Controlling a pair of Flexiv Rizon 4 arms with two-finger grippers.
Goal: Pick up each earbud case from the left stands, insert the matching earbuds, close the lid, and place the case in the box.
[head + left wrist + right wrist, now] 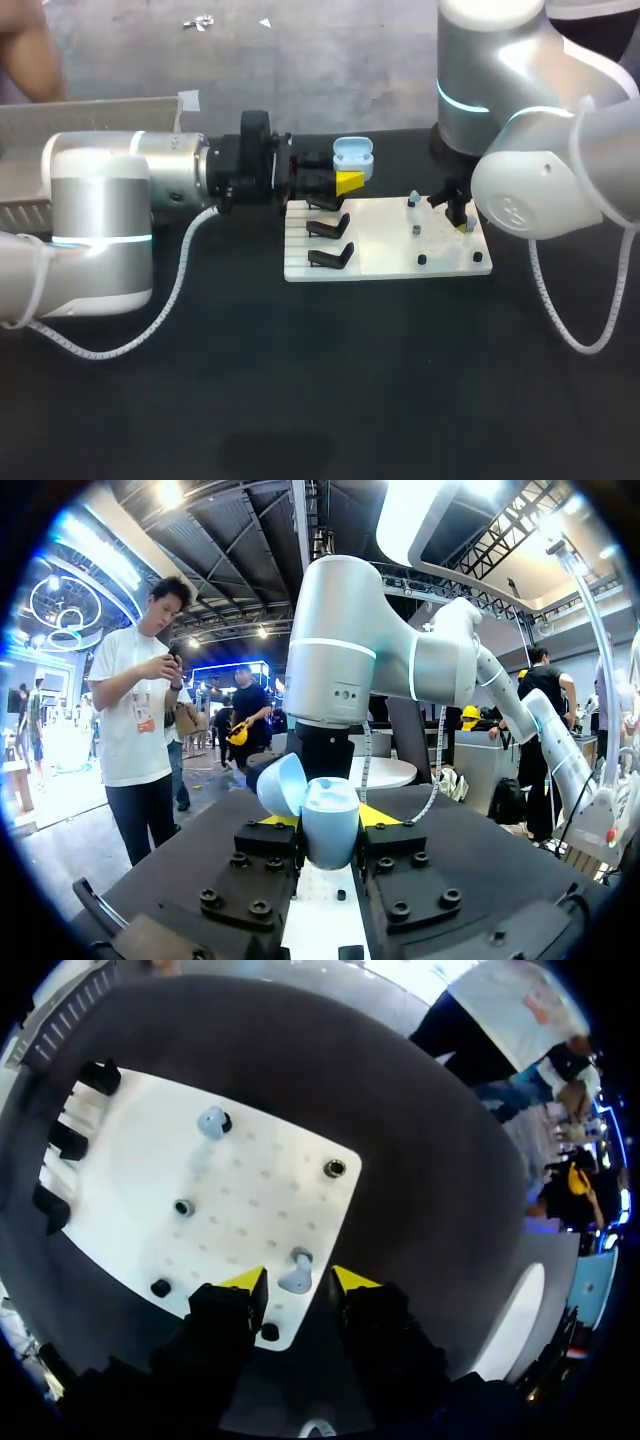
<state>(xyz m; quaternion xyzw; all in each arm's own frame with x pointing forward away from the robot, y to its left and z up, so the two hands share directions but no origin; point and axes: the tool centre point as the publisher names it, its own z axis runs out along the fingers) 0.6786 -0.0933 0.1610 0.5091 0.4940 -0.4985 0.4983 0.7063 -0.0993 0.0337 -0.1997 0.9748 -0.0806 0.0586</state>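
Observation:
My gripper will lift the pale blue earbud (297,1274), and the earbud will come free and leave its peg standing, because a peg nearby shows a hollow top (335,1168).
My left gripper (345,172) is shut on a light blue earbud case (352,156) and holds it above the far left corner of the white board (385,262). In the left wrist view the case (330,825) sits upright between the yellow-tipped fingers (279,821), with its lid (281,784) swung open. My right gripper (298,1282) hangs over the board's right edge (300,1215). Its fingers are open on either side of a pale blue earbud (296,1274) on a peg, with a gap at each side. A second earbud (211,1122) stands farther ahead on the board.
Three black case stands (331,230) line the board's left side, all without cases. Small black pegs (184,1207) dot the board. A pale open box (110,108) lies at the far left behind my left arm. Dark tabletop (330,380) stretches in front.

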